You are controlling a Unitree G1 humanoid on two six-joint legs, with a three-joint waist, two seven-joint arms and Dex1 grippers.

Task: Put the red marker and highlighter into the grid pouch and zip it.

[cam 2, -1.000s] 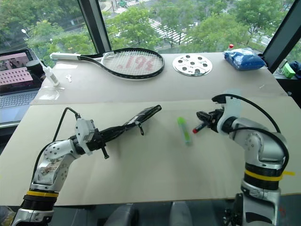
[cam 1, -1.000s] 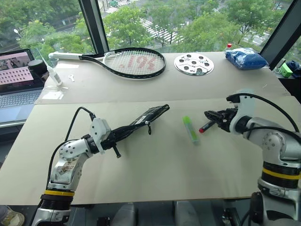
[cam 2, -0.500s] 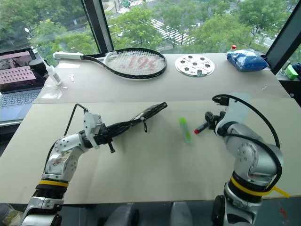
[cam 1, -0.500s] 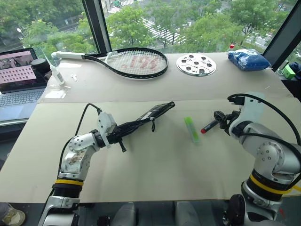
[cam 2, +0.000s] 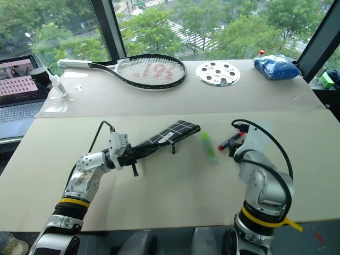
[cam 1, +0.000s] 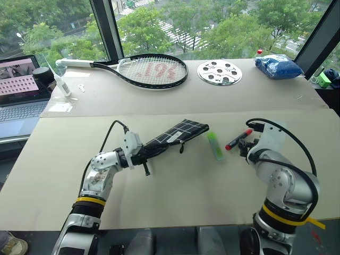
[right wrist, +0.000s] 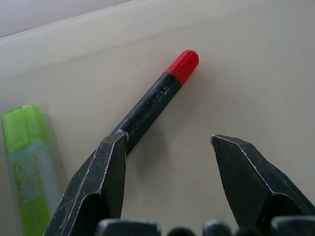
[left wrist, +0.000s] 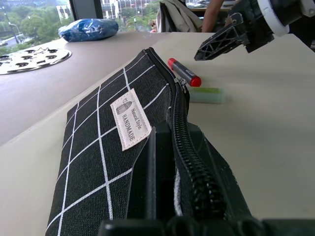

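I expect the grid pouch (cam 1: 186, 130) to open wide and stay open when I push the red marker in, because the zipper pull (cam 1: 181, 148) hangs short of the grid pouch's far end.
The grid pouch (cam 1: 178, 135), black with white lines and a white label (left wrist: 129, 118), hangs low over the table with its far end by the highlighter. My left gripper (cam 1: 146, 154) is shut on its zipper edge at the near end. The light green highlighter (cam 1: 215, 145) lies flat just right of the pouch's tip. Right of that lies the red marker (cam 1: 239, 139), black-bodied with a red end (right wrist: 182, 64). My right gripper (right wrist: 170, 140) stands open just over the marker's near end, with one finger (right wrist: 101, 182) beside its black body and nothing gripped.
At the back lie a tennis racket (cam 1: 143, 70), a round white perforated disc (cam 1: 219, 72) and a blue bag (cam 1: 277, 65). A laptop (cam 1: 18, 95) sits at the far left and a small white bottle (cam 1: 61, 85) beside it.
My left gripper has carried the pouch to the right, so its tip is now beside the highlighter. My right gripper has turned and drawn back and down over the marker, staying open.
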